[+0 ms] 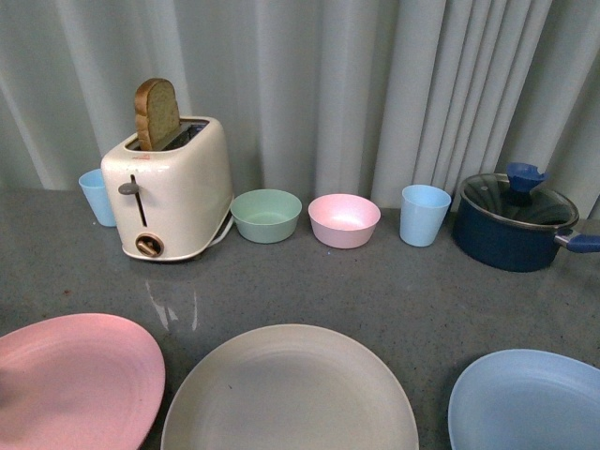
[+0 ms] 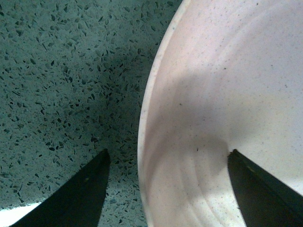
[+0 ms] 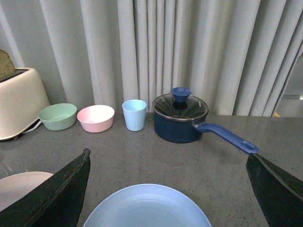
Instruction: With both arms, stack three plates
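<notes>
My gripper is about to lower the pink plate (image 1: 77, 386) over the beige-grey plate, and their round rims (image 1: 289, 329) look equally wide. The pink plate should hide the beige-grey plate almost completely.
Three large plates lie along the near edge of the grey counter: a pink plate (image 1: 70, 380) at the left, a beige-grey plate (image 1: 291, 394) in the middle, a light blue plate (image 1: 530, 401) at the right. Neither arm shows in the front view. My left gripper (image 2: 168, 158) is open close above the pink plate's rim (image 2: 222, 118), one finger over the counter, the other over the plate. My right gripper (image 3: 168, 158) is open, in front of and above the light blue plate (image 3: 147, 208). The beige-grey plate's edge (image 3: 19, 187) shows beside it.
At the back stand a cream toaster (image 1: 169, 187) with a toast slice, a blue cup (image 1: 97, 197), a green bowl (image 1: 266, 215), a pink bowl (image 1: 344, 219), a light blue cup (image 1: 424, 215) and a dark blue lidded pot (image 1: 514, 221) with its handle to the right. Grey curtains hang behind.
</notes>
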Robot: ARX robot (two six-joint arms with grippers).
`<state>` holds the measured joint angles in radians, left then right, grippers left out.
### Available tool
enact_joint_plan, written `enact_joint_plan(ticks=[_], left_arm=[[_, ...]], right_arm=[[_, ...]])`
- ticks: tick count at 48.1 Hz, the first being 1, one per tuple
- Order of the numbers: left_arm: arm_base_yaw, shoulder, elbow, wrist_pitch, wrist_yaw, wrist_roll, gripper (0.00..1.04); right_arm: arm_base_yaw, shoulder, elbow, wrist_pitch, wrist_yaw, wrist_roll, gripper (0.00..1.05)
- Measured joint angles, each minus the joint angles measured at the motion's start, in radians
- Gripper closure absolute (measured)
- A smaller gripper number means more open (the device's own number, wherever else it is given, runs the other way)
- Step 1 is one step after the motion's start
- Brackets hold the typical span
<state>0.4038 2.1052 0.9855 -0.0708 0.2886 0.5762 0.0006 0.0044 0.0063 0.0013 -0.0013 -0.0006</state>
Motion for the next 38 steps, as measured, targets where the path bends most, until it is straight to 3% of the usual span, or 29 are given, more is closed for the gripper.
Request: enact_joint_plan(ticks=[22,38], left_arm=[[0.025,0.000,0.034,-0.038,0.017,-0.006,0.98],[0.145,-0.049,0.196,-0.233,0.011,0.024,1.01]], right_arm=[[0.000,0.000,0.000,0.000,0.000,0.000,0.07],[0.000,0.000,0.000,0.000,0.000,0.000,0.07]])
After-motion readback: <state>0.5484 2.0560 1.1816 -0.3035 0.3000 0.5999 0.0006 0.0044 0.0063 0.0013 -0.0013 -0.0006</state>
